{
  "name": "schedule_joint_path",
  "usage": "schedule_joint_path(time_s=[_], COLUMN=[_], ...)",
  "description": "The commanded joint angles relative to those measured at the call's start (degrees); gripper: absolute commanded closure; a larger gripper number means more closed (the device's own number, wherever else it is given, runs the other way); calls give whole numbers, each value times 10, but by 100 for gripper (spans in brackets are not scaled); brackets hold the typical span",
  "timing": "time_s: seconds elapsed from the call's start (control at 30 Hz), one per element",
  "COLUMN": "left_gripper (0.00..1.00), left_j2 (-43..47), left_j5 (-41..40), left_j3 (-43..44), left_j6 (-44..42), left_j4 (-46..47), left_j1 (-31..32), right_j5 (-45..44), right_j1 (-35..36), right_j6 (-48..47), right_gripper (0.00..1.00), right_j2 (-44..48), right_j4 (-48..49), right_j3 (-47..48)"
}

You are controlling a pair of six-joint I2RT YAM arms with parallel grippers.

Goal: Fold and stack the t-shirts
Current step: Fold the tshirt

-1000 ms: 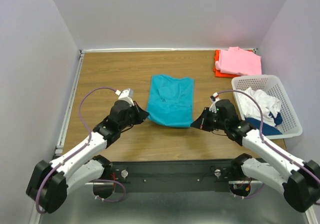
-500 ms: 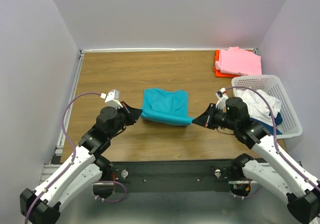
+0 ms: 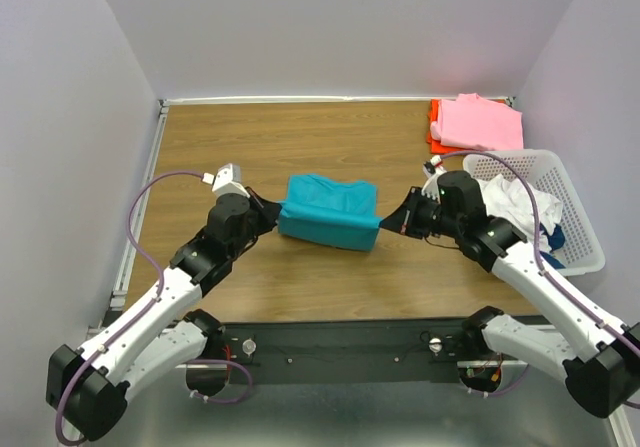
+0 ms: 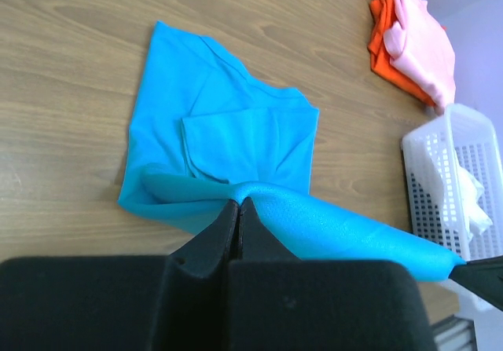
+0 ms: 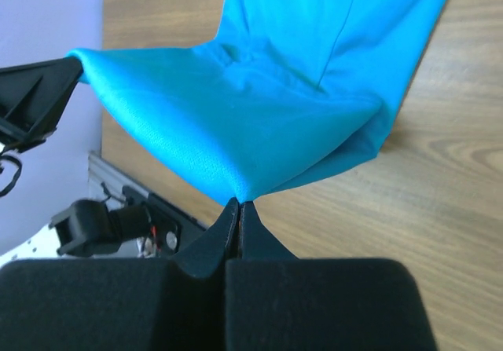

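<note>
The teal t-shirt's near edge (image 3: 331, 215) hangs tight between both grippers, so the robot's right gripper should keep bringing the t-shirt's corner over until it reaches the t-shirt's far edge (image 3: 365, 184).
The teal t-shirt (image 3: 328, 210) lies mid-table with its near edge lifted and carried over the far part. My left gripper (image 3: 274, 217) is shut on the near left corner; in the left wrist view (image 4: 238, 203) the cloth (image 4: 236, 131) rises from the closed fingertips. My right gripper (image 3: 384, 226) is shut on the near right corner; in the right wrist view (image 5: 239, 202) the teal cloth (image 5: 259, 123) hangs taut between both grippers. A pink t-shirt (image 3: 478, 122) lies on an orange-red one (image 3: 436, 127) at the far right corner.
A white lattice basket (image 3: 585, 232) stands at the right edge, holding white (image 3: 515, 202) and dark blue (image 3: 545, 237) shirts. It also shows in the left wrist view (image 4: 440, 178). The pink and orange stack (image 4: 416, 49) is at the top right there.
Both grippers have lifted the teal shirt's near edge and carried it away from me over the far part; the shirt looks shorter front to back.
</note>
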State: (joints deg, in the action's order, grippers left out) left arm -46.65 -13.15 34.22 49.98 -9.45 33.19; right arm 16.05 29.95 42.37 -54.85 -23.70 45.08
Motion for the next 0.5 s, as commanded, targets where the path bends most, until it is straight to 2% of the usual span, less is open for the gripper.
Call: schedule_joint_path(time_s=[0.0,0.2,0.47], left_gripper=[100,100,100], left_j2=[-33,-116,-200], left_j5=[-52,-39,-28], left_j3=[36,84,139], left_j6=[-14,-37,-59], left_j4=[26,40,60], left_j1=[-11,-43,-79], right_j5=[-59,-93,-37], right_j1=[1,-9,-53], right_j6=[-25,-42,-53], right_gripper=[99,99,99], right_j2=[-28,-81,-171], right_j4=[-4,6,47], right_j3=[37,77,103])
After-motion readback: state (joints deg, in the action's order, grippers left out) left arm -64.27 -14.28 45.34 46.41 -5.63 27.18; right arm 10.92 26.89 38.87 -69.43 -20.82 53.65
